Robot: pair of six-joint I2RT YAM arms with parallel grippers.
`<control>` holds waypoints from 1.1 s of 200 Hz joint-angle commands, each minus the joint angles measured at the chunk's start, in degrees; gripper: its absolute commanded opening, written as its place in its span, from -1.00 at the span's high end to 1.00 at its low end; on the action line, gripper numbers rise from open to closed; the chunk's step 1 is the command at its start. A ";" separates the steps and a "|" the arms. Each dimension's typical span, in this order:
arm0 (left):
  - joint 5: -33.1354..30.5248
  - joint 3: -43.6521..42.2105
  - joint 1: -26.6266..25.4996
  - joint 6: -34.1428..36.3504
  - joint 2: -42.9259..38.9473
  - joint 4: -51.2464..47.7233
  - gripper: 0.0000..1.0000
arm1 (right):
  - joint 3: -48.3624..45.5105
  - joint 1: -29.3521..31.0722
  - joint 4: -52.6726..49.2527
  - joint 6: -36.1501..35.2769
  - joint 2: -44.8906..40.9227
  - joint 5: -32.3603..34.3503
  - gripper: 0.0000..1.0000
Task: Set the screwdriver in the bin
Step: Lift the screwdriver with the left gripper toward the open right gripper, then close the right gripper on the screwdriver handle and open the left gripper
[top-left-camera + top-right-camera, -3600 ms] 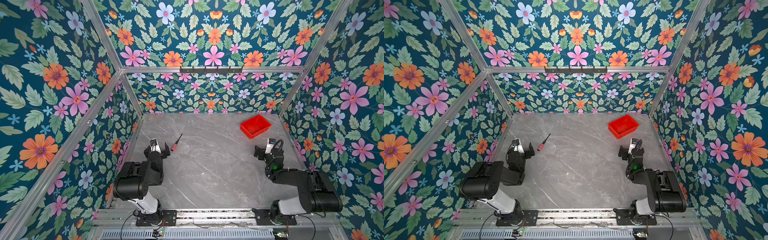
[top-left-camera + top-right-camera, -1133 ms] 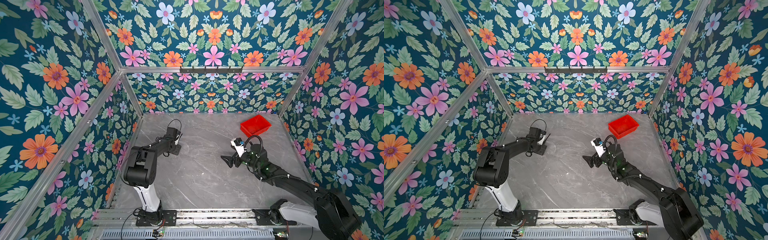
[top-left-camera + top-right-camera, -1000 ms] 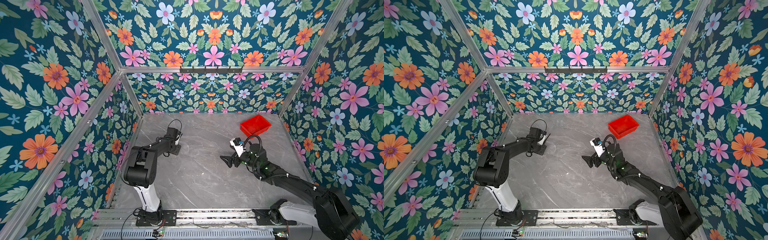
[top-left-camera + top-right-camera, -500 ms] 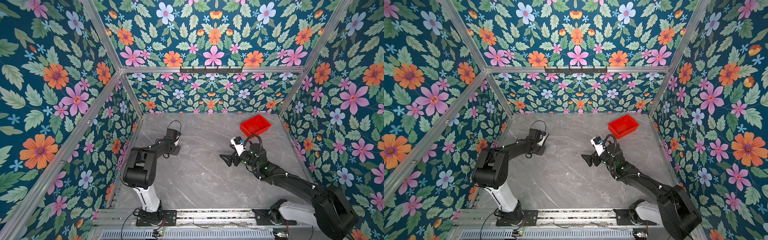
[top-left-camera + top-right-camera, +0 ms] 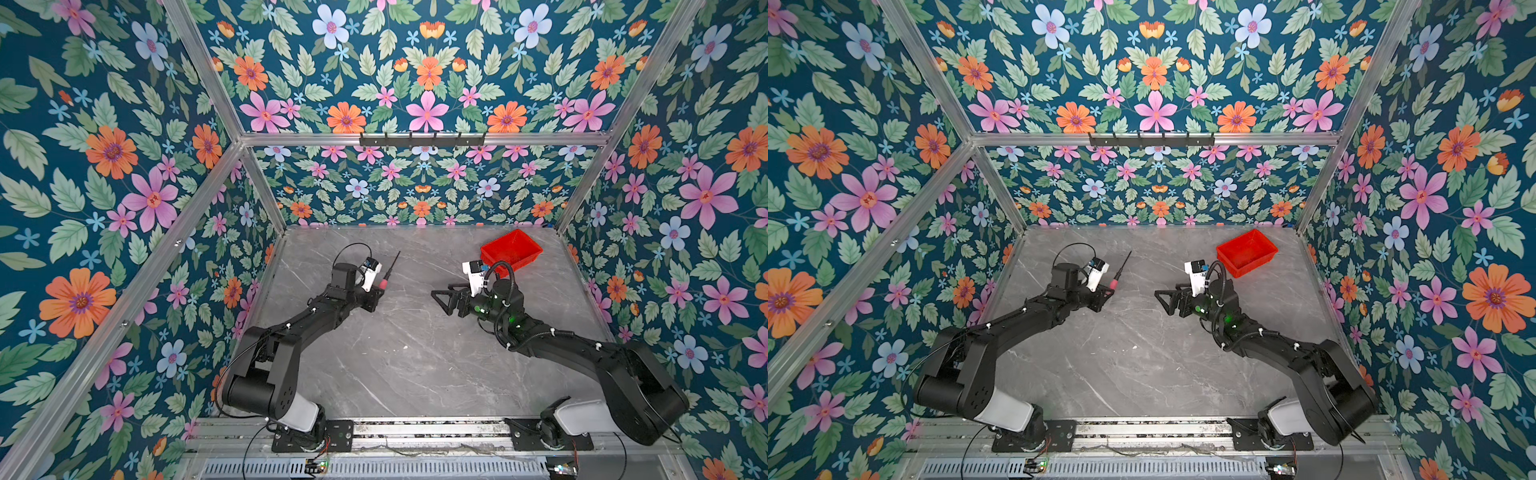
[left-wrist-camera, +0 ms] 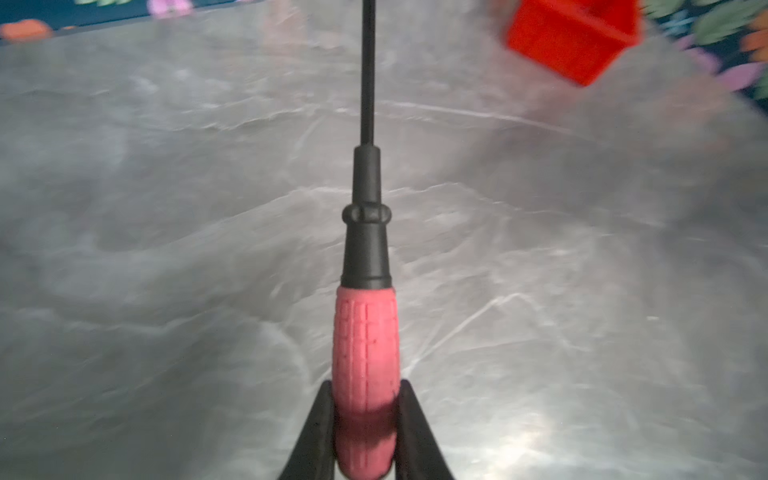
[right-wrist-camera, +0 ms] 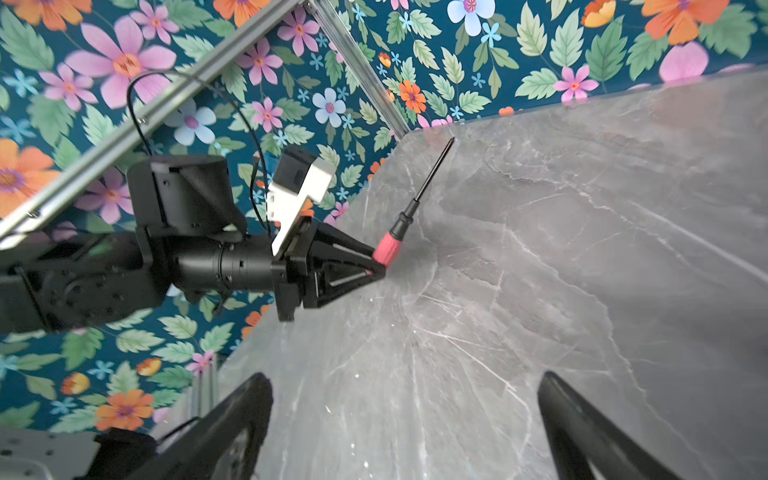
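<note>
The screwdriver is in my left gripper, far from the red bin (image 5: 511, 251), so next my right gripper grabs it at the black stem's base (image 5: 389, 273) and brings it to the bin.
The screwdriver (image 5: 386, 276) (image 5: 1118, 275) has a pink handle and a thin black shaft. It sits at the left of the grey table, with the shaft pointing toward the back wall. My left gripper (image 5: 379, 291) (image 5: 1109, 291) is shut on the rear of the handle. In the left wrist view both black jaws press the handle's sides at the left gripper (image 6: 365, 395), and the screwdriver (image 6: 365, 328) reaches forward. The red bin (image 5: 513, 249) (image 5: 1246, 249) (image 6: 573, 37) stands empty at the back right. My right gripper (image 5: 440, 297) (image 5: 1163, 297) (image 7: 405, 399) hangs open mid-table, facing the screwdriver (image 7: 409, 212).
Floral walls with aluminium posts close in the table on three sides. The right arm's wrist and cable (image 5: 503, 282) sit just in front of the bin. A stretch of bare grey table (image 5: 407, 291) separates the two grippers.
The left jaws have closed on the screwdriver's handle, and the screwdriver now juts out beyond the gripper toward the back wall. The right arm has swung in toward mid-table and stays open.
</note>
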 commanded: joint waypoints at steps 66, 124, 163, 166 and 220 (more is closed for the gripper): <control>21.71 -2.43 -7.40 -6.64 -1.30 15.32 0.75 | 2.24 -0.32 31.67 21.41 16.28 -9.59 -0.70; 22.11 -2.03 -9.45 -6.60 -0.20 14.26 0.75 | 2.57 -0.31 29.46 19.76 17.22 -9.92 -0.04; 21.67 -1.35 -9.82 -5.27 0.79 12.19 0.75 | 1.87 -0.28 29.32 19.76 16.82 -9.75 0.31; 21.79 -1.26 -9.82 -5.25 0.86 12.17 0.75 | 1.86 -0.29 29.27 19.76 16.78 -9.68 0.33; 21.26 -1.35 -10.00 -5.18 0.99 11.99 0.75 | 1.51 -0.24 28.35 19.75 15.73 -8.70 0.83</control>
